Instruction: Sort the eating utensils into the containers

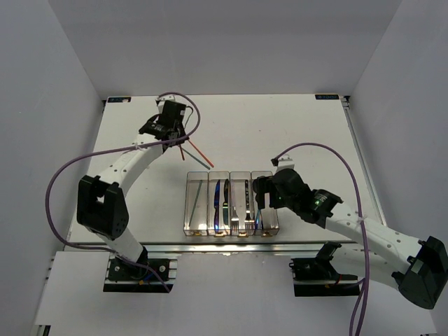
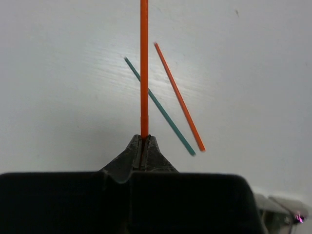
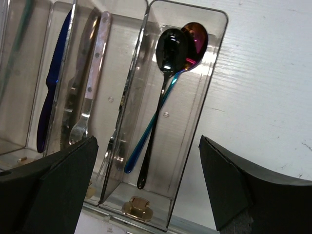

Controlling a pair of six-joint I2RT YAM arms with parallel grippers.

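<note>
The orange-red chopstick [image 1: 182, 152] in my left gripper points along the green chopstick's bin, so I carry on to the free bottom in that bin [image 1: 201, 205] and release there.
My left gripper [image 2: 144, 139] is shut on the end of an orange-red chopstick [image 2: 144, 63], which sticks out straight ahead of the jaws. A second orange-red chopstick [image 2: 179, 96] and a green chopstick [image 2: 161, 108] lie on the white table just to its right. In the top view the left gripper [image 1: 173, 136] is at the back left. The clear containers [image 1: 230, 173] stand in a row at the front. My right gripper [image 3: 146, 146] is open and empty over the rightmost bin [image 3: 214, 58], which holds two spoons [image 3: 171, 48].
In the right wrist view the neighbouring bins hold a silver fork [image 3: 90, 92] and a dark-blue knife [image 3: 51, 97]. In the top view the leftmost bin holds a green chopstick [image 1: 199, 192]. White walls enclose the table on three sides.
</note>
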